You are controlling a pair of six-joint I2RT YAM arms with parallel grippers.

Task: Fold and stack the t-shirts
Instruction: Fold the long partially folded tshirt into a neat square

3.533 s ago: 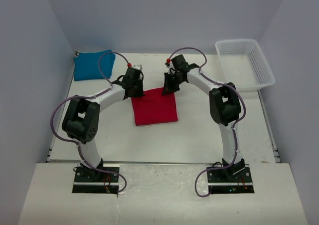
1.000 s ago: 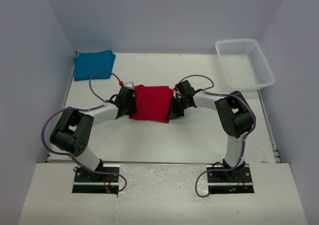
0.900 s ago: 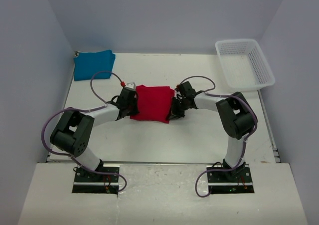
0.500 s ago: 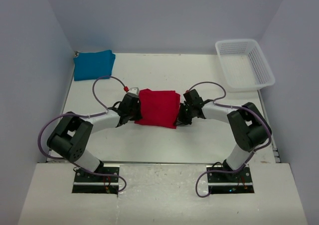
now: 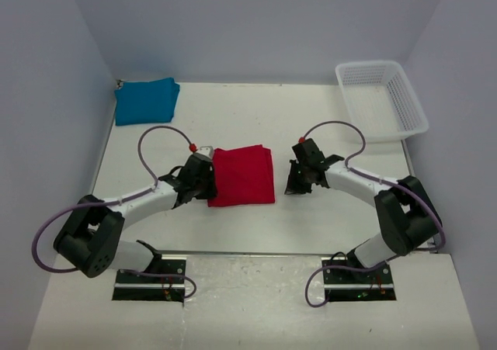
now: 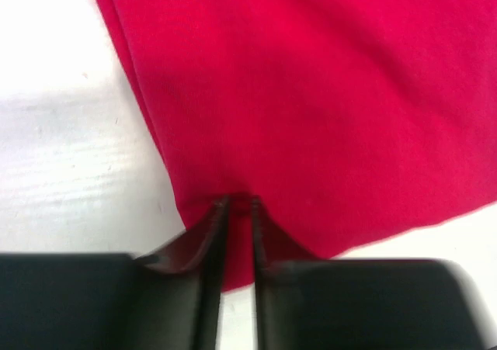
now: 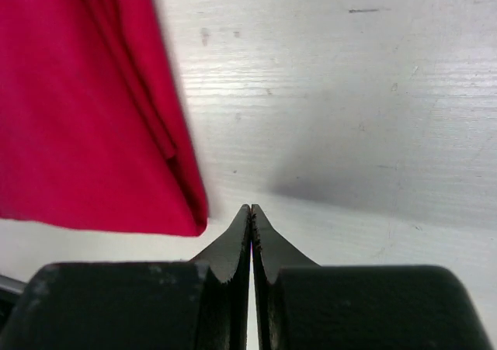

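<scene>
I should move my right gripper across to the red t-shirt's near corner (image 5: 210, 203), because my left gripper is at that corner, and leave the t-shirt's far corner (image 5: 218, 151) to my left gripper.
The red t-shirt (image 5: 245, 175) lies folded in a rough square on the white table between my two arms. My left gripper (image 5: 208, 181) is at its left edge; in the left wrist view the fingers (image 6: 235, 202) are pinched together on the red cloth (image 6: 311, 94), which tents up around the tips. My right gripper (image 5: 293, 183) is a little to the right of the shirt, apart from it. In the right wrist view it (image 7: 251, 209) is shut and empty, with the shirt's corner (image 7: 85, 117) to its left. The teal-blue t-shirt (image 5: 146, 100) lies folded at the far left corner.
A white plastic mesh basket (image 5: 419, 117) stands at the far right corner of the table. Walls close in the table on the left, back and right.
The shirt has come nearer. My right gripper has let go of the shirt's right edge and moved off to the right. My left gripper still holds the left edge.
</scene>
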